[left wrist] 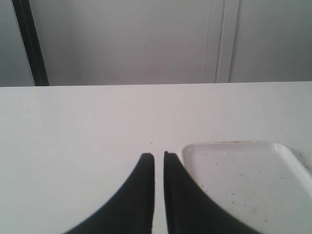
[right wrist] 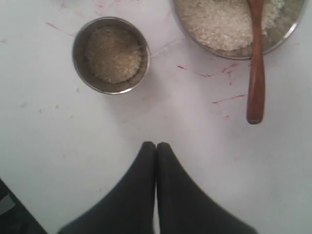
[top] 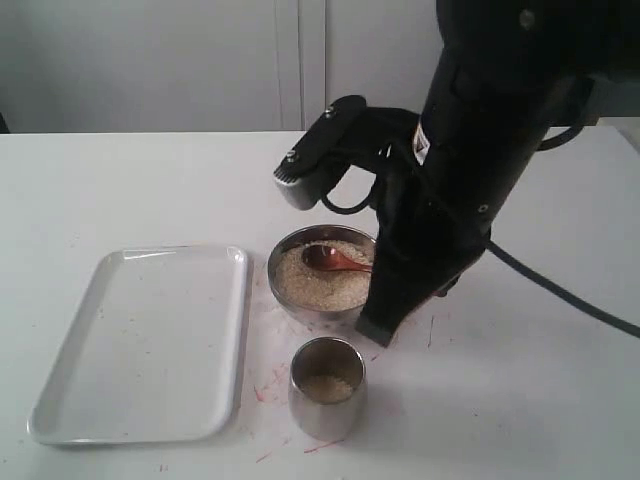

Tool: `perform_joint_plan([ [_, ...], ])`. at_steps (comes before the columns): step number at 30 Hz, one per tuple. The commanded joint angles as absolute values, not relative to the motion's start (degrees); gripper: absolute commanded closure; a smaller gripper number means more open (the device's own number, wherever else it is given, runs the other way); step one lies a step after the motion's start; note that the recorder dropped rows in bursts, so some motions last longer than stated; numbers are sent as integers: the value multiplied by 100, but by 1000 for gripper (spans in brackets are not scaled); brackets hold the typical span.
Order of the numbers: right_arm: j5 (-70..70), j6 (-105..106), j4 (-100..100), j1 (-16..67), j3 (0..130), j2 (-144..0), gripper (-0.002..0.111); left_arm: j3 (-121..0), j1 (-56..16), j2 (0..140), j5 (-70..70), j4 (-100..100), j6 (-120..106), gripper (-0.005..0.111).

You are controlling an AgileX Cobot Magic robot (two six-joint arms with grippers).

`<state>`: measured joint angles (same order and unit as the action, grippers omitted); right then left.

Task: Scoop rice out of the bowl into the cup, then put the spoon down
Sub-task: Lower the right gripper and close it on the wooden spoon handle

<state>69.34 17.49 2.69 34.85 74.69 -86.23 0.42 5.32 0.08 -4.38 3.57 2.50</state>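
Observation:
My right gripper should go back toward the bowl, open and take hold of the spoon's handle before it scoops, because it is shut and points at empty table beside that handle.
The steel bowl holds a mound of rice. The wooden spoon lies in it, head on the grains, its handle sticking out over the bowl's rim. In front of the bowl stands the cup with some rice in it. My right gripper is shut and holds nothing. It points down at the table beside the bowl and cup, apart from the spoon. My left gripper is shut and empty, low over bare table next to the tray, and out of the exterior view.
A white tray lies left of the bowl and cup, and its corner shows by the left fingers. Red marks streak the table around the cup. The right arm's black body and cable rise over the bowl's right side.

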Motion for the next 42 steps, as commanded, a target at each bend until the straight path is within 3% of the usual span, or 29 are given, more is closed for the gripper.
perform_joint_plan([
  [1, 6930, 2085, 156, 3483, 7474, -8559, 108, 0, 488, 0, -455, 383, 281, 92],
  [6, 6597, 2048, 494, 3324, 7465, -8561, 108, 0, 488, 0, -455, 383, 281, 92],
  [12, 6224, 2202, 462, 2453, 7465, -8867, 108, 0, 395, 0, -455, 383, 281, 92],
  [30, 5956, 2332, 0, 2458, 7465, -9144, 107, 0, 384, 0, -455, 383, 281, 92],
  [33, 6076, 2413, 0, 2458, 7465, -9253, 98, 0, 384, 0, -455, 383, 281, 92],
  [38, 6105, 2429, 0, 2458, 7465, -9459, 71, 0, 384, 0, -455, 383, 281, 92],
  [42, 5740, 2438, 0, 2458, 7465, -9486, 67, 0, 384, 0, -455, 383, 281, 92],
])
